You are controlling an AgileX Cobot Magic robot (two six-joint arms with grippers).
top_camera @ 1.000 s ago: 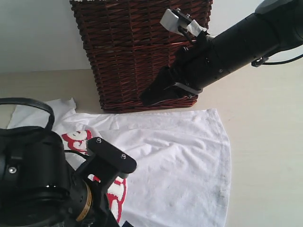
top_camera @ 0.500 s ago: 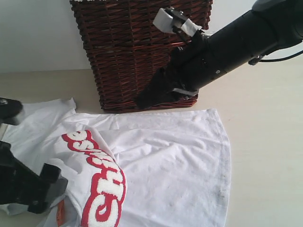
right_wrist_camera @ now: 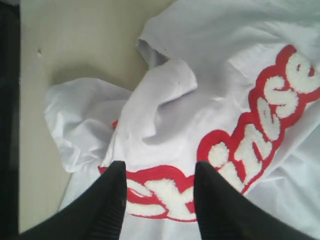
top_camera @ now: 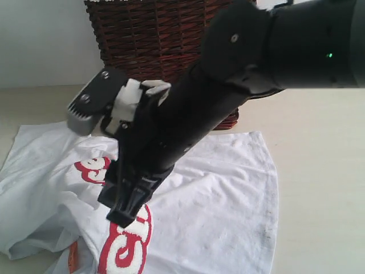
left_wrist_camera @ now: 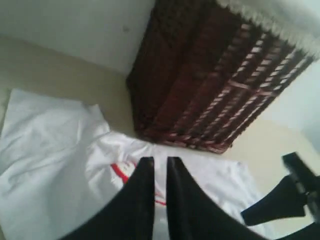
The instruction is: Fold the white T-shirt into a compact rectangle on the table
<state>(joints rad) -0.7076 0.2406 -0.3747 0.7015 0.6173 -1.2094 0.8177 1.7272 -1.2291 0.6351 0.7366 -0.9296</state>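
Observation:
I should grip the T-shirt with my right gripper near the red-edged letters [right_wrist_camera: 162, 191] and lift it clear before I fold it, because the white T-shirt lies bunched [right_wrist_camera: 116, 124] around its orange neck tag.
The white T-shirt [top_camera: 228, 188] lies spread on the table [top_camera: 319, 142], rumpled at its left side, with red-edged fuzzy letters [top_camera: 122, 245] and an orange neck tag [top_camera: 73, 257]. My right gripper [top_camera: 122, 212] reaches across the middle and hangs well above the letters. In the right wrist view its jaws [right_wrist_camera: 157, 167] stand open over the lettering [right_wrist_camera: 260, 125], with nothing between them. My left gripper [left_wrist_camera: 160, 159] is out of the exterior view. Held above the shirt [left_wrist_camera: 50, 150], its jaws are drawn almost together and hold nothing.
A dark brown wicker basket [top_camera: 159, 45] stands at the back of the table, just behind the shirt's far edge, also seen as the basket [left_wrist_camera: 210, 80] in the left wrist view. Bare table [right_wrist_camera: 75, 40] lies beside the shirt's bunched sleeve.
The right arm swung from the basket down and left over the shirt's letters. The left arm left the exterior view's lower left and its jaws closed. The shirt's left side lies released.

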